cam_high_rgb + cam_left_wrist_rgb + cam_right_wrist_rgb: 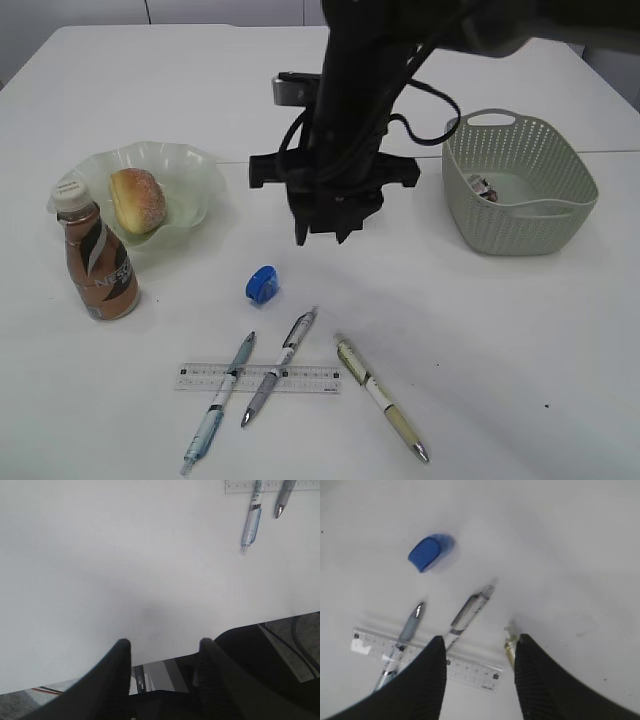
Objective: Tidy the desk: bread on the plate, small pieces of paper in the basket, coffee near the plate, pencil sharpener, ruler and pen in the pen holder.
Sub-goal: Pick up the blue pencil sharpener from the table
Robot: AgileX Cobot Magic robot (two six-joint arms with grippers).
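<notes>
The right gripper's dark body [337,155] blocks the desk's middle back, so the robot should expect the pen holder, now hidden behind that body, to come into view as the gripper moves over to the sharpener.
The bread [137,200] lies on the plate [196,165], and the coffee [97,265] stands at the plate's near left. A blue pencil sharpener [262,285] [426,552] rests mid-desk. Nearer the front, a blue pen [218,403] [252,525] and a grey pen [280,365] [470,610] cross the ruler [300,378] [470,669]; a yellowish pen [378,395] lies to their right. My right gripper [320,238] [477,640] hangs open and empty beyond the sharpener. My left gripper [165,642] is open and empty at the desk's front edge. The pen holder is out of view.
The basket [520,180] stands at the right with a small crumpled scrap [482,187] inside. White desk [500,330] stretches bare between basket and pens. The right arm's dark body looms over the desk's middle back.
</notes>
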